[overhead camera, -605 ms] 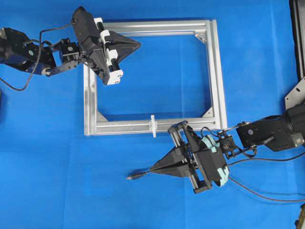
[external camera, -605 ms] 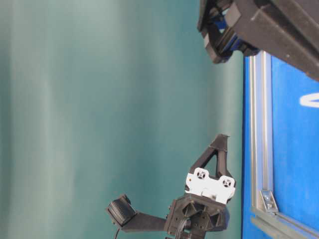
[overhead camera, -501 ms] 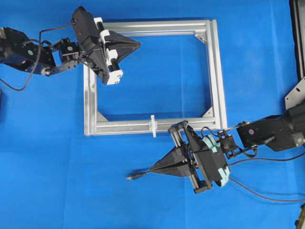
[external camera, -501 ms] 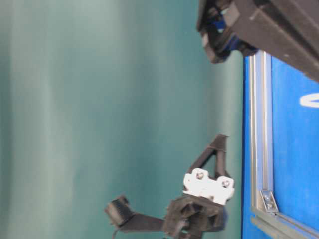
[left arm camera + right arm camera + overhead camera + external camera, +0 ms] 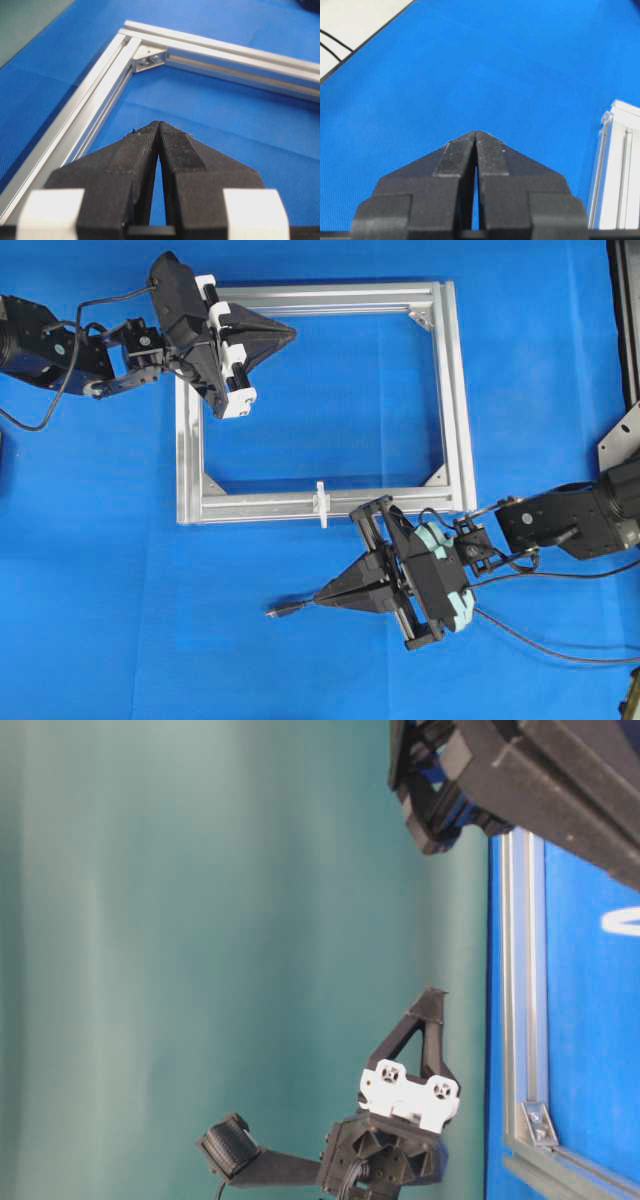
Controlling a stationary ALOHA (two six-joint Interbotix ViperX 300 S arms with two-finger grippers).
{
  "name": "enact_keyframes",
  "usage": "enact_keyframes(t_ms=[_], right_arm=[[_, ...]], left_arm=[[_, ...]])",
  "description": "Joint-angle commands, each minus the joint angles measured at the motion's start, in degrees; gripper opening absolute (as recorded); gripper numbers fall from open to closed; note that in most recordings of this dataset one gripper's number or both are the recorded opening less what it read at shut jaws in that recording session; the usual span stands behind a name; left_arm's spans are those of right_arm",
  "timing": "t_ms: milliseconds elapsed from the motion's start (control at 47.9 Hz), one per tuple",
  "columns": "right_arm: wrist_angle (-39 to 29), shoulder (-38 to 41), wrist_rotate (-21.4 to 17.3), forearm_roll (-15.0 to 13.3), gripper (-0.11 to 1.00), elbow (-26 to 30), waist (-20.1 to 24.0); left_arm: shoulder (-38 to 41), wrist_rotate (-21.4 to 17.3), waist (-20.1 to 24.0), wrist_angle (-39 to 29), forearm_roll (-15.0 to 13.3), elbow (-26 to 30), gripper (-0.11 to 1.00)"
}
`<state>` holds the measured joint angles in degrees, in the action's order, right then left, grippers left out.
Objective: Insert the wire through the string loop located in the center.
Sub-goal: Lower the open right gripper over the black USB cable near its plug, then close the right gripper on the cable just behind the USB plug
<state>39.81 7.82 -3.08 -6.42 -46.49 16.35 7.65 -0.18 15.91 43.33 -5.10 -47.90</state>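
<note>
A short stub of wire can be seen behind the plug, so the plug should keep pointing straight out when my right gripper lifts it.
The wire lies on the blue mat in the overhead view, its plug poking out left of my right gripper, and the cable trails off to the right. That gripper is shut; in its wrist view the right gripper shows nothing between its fingertips and no wire. The white string loop stands upright on the near bar of the silver frame, up and a little to the right of the plug. My left gripper is shut and empty, hovering over the frame's far left corner.
The frame's bar lies close on the right of my right gripper. A silver bracket and a dark object sit at the mat's right edge. The table-level view shows the left gripper raised beside the frame.
My right gripper has moved slightly, staying shut over the wire. The left arm has moved a little; its gripper stays shut over the frame corner.
</note>
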Motion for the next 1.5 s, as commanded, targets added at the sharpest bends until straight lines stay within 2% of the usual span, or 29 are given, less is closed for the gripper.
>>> enact_keyframes(t_ms=[0, 104, 167, 334, 397, 480, 626, 1085, 1482], right_arm=[[-0.26, -1.58, -0.18, 0.09, -0.01, 0.88, 0.18], [-1.05, -1.67, -0.26, 0.26, 0.15, 1.05, 0.18], [-1.58, -1.58, -0.26, 0.44, 0.30, 1.23, 0.18], [-3.60, -1.58, -0.26, 0.53, 0.80, 1.49, 0.18], [-3.78, -1.58, -0.26, 0.88, 0.91, 1.58, 0.18], [-3.78, -1.58, -0.26, 1.14, 0.88, 1.58, 0.18], [-4.57, -1.32, -0.35, 1.85, 0.90, 1.49, 0.18], [-4.75, 8.17, -0.97, 9.49, 0.90, 2.64, 1.32], [-4.13, 9.40, -0.97, 10.11, 0.89, 2.90, 1.41]], left_arm=[[-1.58, -0.09, -0.18, 0.26, 0.18, 0.44, 0.00], [-1.58, -0.09, -0.18, 0.26, 0.26, 0.44, 0.00], [-1.67, -0.09, -0.09, 0.26, 0.18, 0.35, 0.00], [-1.67, -0.09, -0.18, 0.26, 0.18, 0.44, 0.00], [-1.67, -0.09, -0.09, 0.26, 0.18, 0.44, 0.00], [-1.67, -0.09, -0.09, 0.26, 0.18, 0.44, 0.00], [-1.58, -0.09, -0.09, 0.18, 0.18, 0.62, 0.00], [-1.58, 0.00, -0.18, 0.18, 0.18, 0.26, 0.00], [-1.58, 0.00, -0.18, 0.09, 0.18, 0.35, 0.00]])
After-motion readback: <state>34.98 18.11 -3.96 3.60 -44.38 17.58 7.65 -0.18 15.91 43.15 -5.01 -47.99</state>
